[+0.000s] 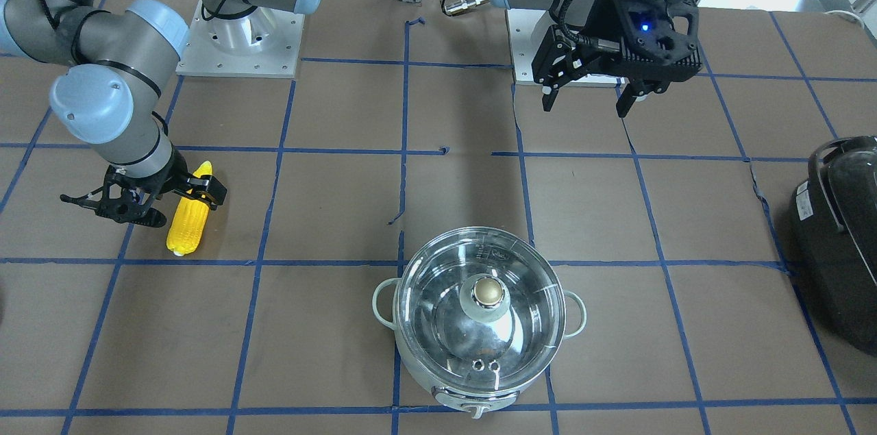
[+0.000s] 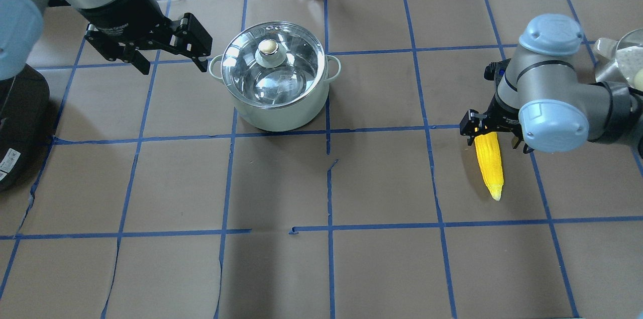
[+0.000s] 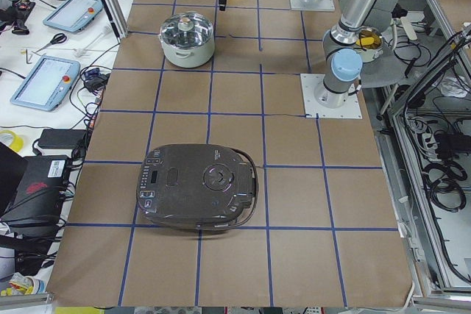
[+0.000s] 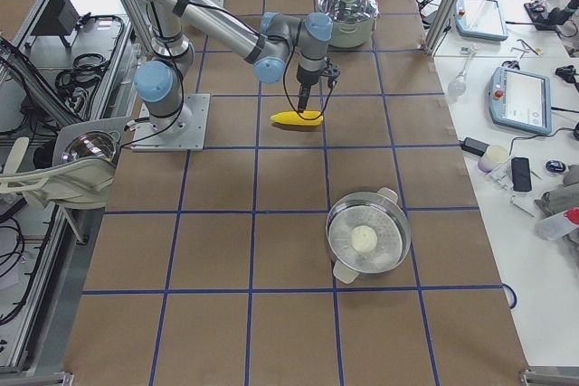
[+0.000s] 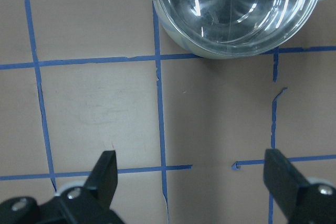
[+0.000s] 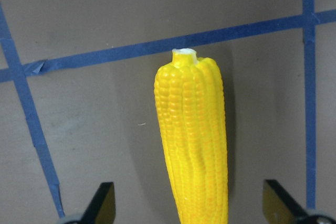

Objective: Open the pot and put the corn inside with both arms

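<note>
The yellow corn (image 1: 189, 224) is shorter than the mint-green pot's opening (image 1: 480, 312) is wide, so the corn will fit inside whole when the robot lowers it in.
The mint-green pot (image 2: 275, 103) stands at the table's far middle with its glass lid (image 2: 289, 70) and gold knob (image 2: 268, 46) on; it also shows in the front view (image 1: 479, 380). My left gripper (image 2: 173, 65) is open and empty, held above the table just left of the pot, which shows at the top of the left wrist view (image 5: 236, 19). The yellow corn (image 2: 490, 163) lies flat on the table to the right. My right gripper (image 2: 490, 135) is open and straddles the corn's thick end (image 6: 194, 145), its fingers (image 6: 102, 203) apart from it.
A large black appliance (image 1: 839, 243) sits at the table's end on my left side. A steel pot with a white item (image 4: 366, 241) stands at the end on my right side. Blue tape lines grid the brown table (image 2: 382, 183).
</note>
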Tool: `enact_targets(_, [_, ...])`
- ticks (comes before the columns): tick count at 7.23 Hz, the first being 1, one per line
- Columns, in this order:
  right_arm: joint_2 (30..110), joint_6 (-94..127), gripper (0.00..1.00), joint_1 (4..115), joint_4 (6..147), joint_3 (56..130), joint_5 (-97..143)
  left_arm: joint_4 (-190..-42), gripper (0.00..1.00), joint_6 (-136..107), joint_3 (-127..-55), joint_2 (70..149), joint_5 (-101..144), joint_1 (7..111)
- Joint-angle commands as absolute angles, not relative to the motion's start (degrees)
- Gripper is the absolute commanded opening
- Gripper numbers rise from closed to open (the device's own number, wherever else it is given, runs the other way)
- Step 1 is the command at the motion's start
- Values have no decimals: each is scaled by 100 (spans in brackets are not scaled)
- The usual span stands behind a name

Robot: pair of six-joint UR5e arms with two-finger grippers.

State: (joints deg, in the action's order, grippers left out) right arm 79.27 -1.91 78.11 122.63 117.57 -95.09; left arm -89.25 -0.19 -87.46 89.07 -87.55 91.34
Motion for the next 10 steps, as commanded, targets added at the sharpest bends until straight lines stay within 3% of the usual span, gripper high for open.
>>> enact_targets(1, [7665, -185, 100, 7805, 12577, 11970, -9527, -8913, 100, -236, -8578, 9305, -8710, 9149])
enact_targets(4, [7383, -149, 96, 7735, 12586, 11971, -9554, -8344, 100, -921, -8237, 10069, -8719, 9630])
enact_targets(5, [7365, -106, 65, 7708, 12586, 11971, -9545, -8202, 100, -1097, -7983, 10455, -8727, 9789])
enact_targets(6, [7374, -97, 2, 7708, 12534, 11971, -9536, -8113, 100, -1142, -7702, 10755, -8728, 9835])
enact_targets(8, [7426, -157, 0, 7708, 12655, 11822, -9484, -7868, 100, -1064, -7673, 11177, -8728, 9896])
enact_targets(10, [7479, -158, 0, 7813, 12693, 11157, -9510, -7674, 100, -1063, -7682, 11538, -8736, 9905])
